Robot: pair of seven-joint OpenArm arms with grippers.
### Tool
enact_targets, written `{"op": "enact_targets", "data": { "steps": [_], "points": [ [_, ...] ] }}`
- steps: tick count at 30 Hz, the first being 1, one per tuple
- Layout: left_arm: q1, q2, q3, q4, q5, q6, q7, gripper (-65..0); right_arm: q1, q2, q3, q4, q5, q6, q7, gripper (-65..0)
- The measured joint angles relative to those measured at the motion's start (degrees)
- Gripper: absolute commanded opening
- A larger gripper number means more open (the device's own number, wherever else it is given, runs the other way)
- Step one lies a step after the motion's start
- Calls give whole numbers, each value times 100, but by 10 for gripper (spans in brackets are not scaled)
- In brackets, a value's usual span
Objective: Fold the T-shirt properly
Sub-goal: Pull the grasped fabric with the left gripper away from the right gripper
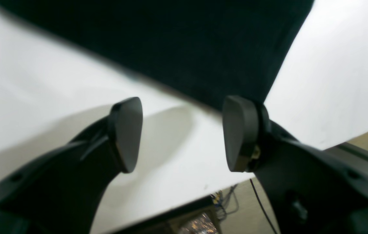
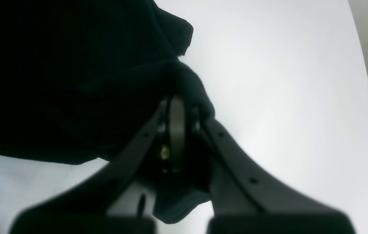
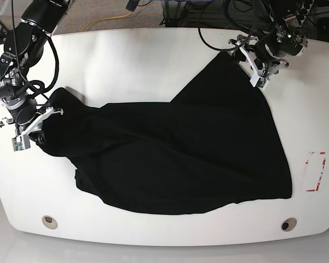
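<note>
My left gripper's open fingers are beside the T-shirt's corner nearest my base. Next, I move my left gripper further over the T-shirt's edge before I close it and lift.
The black T-shirt lies spread and rumpled across the white table. At its left end a bunched fold is lifted a little, and my right gripper is shut on that fold. The right wrist view shows the closed fingertips wrapped in dark T-shirt cloth. My left gripper stands open beside the shirt's far right corner. In the left wrist view the left gripper has bare table between its two pads, and the T-shirt corner ends just beyond the right pad. No print shows.
A red-outlined rectangle is marked on the table near its right edge. Two round holes sit along the front edge. Cables lie on the floor past the far edge. The table's edge runs close under the left gripper.
</note>
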Motion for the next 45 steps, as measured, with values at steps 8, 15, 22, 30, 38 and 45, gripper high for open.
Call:
{"op": "enact_targets", "data": {
  "steps": [8,15,22,30,38,45],
  "points": [
    [153,407,-529,-20,33,2,4,-285,2,-2,0,0,2,0,0,-650],
    [13,398,-564,-654,-332,-15,-387,-286,0,-2,0,0,2,0,0,-650],
    [-105,398,-538,-1021,-608,-63,-645,-286,0,-2,0,0,0,2,0,-650],
    [-479,400,-520,-1648,-938,-136,-863,-319,0,-2,0,2,0,2,-17,-650],
    [-614,404,-323,-2076,-1043,-149,-951,-575,0,0,0,2,0,2,-17,-650],
    [-627,468,-603,-1919,-981,-153,-730,-614,-2,0,2,15,0,2,-17,-650]
  ]
}}
